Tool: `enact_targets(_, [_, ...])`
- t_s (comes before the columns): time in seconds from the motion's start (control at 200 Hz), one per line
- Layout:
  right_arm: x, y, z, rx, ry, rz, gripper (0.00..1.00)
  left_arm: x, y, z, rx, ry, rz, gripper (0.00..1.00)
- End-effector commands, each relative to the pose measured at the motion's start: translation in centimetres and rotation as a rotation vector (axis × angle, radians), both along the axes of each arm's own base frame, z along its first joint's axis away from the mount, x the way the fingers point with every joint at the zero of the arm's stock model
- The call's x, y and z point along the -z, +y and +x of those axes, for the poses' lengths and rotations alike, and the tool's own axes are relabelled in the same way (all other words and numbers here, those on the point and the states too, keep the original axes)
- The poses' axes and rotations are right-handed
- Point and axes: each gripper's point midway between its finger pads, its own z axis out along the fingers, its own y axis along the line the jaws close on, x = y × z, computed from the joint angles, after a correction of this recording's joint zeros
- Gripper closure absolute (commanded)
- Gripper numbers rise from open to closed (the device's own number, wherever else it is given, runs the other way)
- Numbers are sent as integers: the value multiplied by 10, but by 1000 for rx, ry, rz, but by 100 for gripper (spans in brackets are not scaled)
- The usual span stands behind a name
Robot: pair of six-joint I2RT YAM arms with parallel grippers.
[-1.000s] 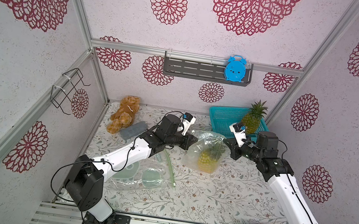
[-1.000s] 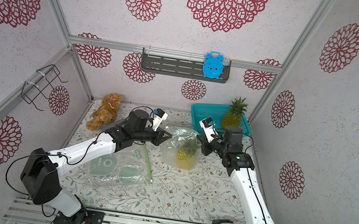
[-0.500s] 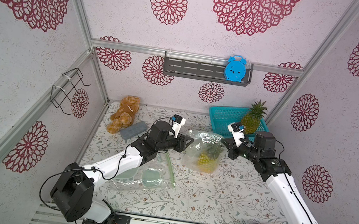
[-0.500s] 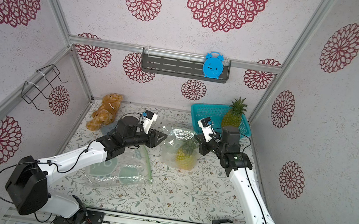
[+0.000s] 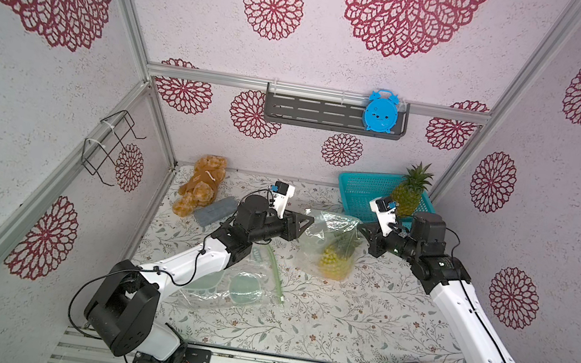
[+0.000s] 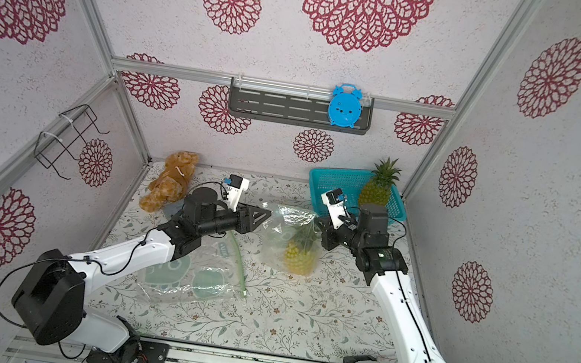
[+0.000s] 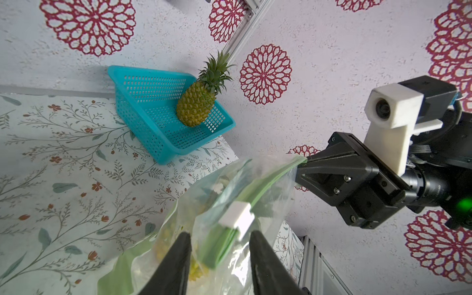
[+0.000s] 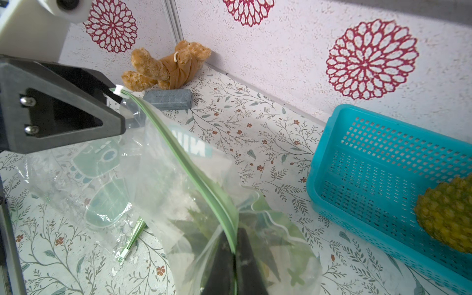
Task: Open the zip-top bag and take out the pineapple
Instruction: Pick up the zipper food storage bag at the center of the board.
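Observation:
Next, my left gripper pinches the strip's end while my right gripper takes the slider (image 7: 237, 216), because my right gripper is holding the bag's green strip (image 7: 293, 163) far from the white slider.
A clear zip-top bag (image 5: 327, 235) with a green zip strip (image 8: 194, 176) hangs between my two grippers, holding a yellow pineapple (image 5: 333, 264) whose leaves point up. My right gripper (image 8: 235, 252) is shut on the strip's right end, also seen in the left wrist view (image 7: 304, 163). At the bag's left top corner my left gripper (image 7: 219, 245) is open. Its jaws stand on either side of the green strip, and the white slider (image 7: 236, 217) sits just beyond the tips. Both top views show the bag (image 6: 287, 234) hanging between the left gripper (image 6: 266, 215) and the right gripper (image 6: 319, 229).
A teal basket (image 5: 361, 193) at the back right holds a second pineapple (image 5: 409, 196). An empty zip-top bag (image 5: 234, 287) lies flat under my left arm. A brown teddy bear (image 5: 200, 184) and a grey block (image 5: 216, 210) sit at the back left.
My left gripper has gone from shut to open at the bag's left corner, and its arm has moved a little to the left. The right gripper keeps its hold on the strip.

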Motion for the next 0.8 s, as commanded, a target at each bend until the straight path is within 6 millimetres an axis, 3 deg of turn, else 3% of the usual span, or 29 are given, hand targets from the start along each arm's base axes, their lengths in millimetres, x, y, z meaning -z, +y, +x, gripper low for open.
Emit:
enact_targets(0.0, [-23, 6, -3, -26, -61, 46, 100, -14, -5, 5, 13, -37, -36, 63])
enact_targets(0.165, [-28, 8, -3, -33, -64, 51, 94, -13, -4, 5, 9, -32, -31, 84])
enact_targets(0.305, [-36, 12, -7, -68, -76, 62, 82, -19, -1, 3, 6, -47, -30, 100])
enact_targets(0.36, [-41, 15, -9, -81, -88, 66, 72, -21, -1, 1, 7, -52, -20, 100])
enact_targets(0.525, [-56, 33, -14, -159, -132, 59, 56, -23, -2, -1, 24, -54, 8, 100])
enact_targets(0.795, [-62, 79, -15, -346, -158, -6, 49, -27, -5, -5, 50, -65, 32, 100])
